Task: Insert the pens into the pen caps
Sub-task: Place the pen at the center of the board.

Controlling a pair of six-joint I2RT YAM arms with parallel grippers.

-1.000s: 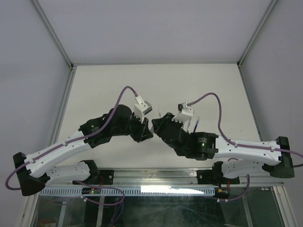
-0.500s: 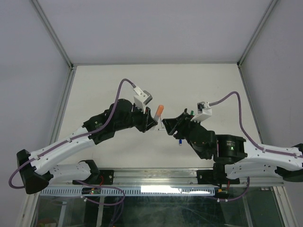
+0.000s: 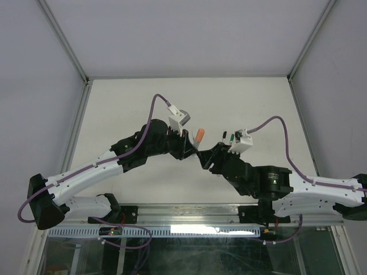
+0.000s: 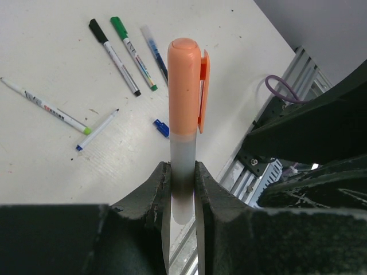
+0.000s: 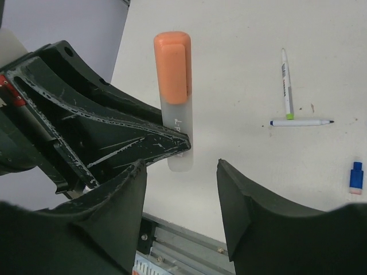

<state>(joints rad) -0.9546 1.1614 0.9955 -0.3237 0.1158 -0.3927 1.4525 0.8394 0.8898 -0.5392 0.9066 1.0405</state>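
The pen's lower end (image 5: 181,165) is level with my right gripper, which is beside my left gripper's fingers. My right gripper should move up and grab the pen at the orange cap's edge (image 5: 177,102).
My left gripper (image 3: 191,149) is shut on the white barrel of a pen (image 4: 182,166) that wears an orange cap (image 4: 184,80). It holds the pen upright above the table. The capped pen also shows in the right wrist view (image 5: 173,69) and the top view (image 3: 199,135). My right gripper (image 5: 180,167) is open and empty, its jaws level with the pen's lower end. A loose blue cap (image 4: 161,127) lies on the table, also in the right wrist view (image 5: 356,174). An uncapped blue-tipped pen (image 4: 97,129) lies beside it.
A black-capped pen (image 4: 113,56), a green-capped pen (image 4: 133,52) and a blue pen (image 4: 155,51) lie side by side on the table. A light-green-tipped pen (image 4: 46,106) lies to their left. The metal rail at the table's near edge (image 5: 189,243) is just below the grippers.
The left gripper has raised the orange-capped pen and shifted a little right. The right arm has moved left, bringing its gripper close under the pen and covering the blue cap in the top view.
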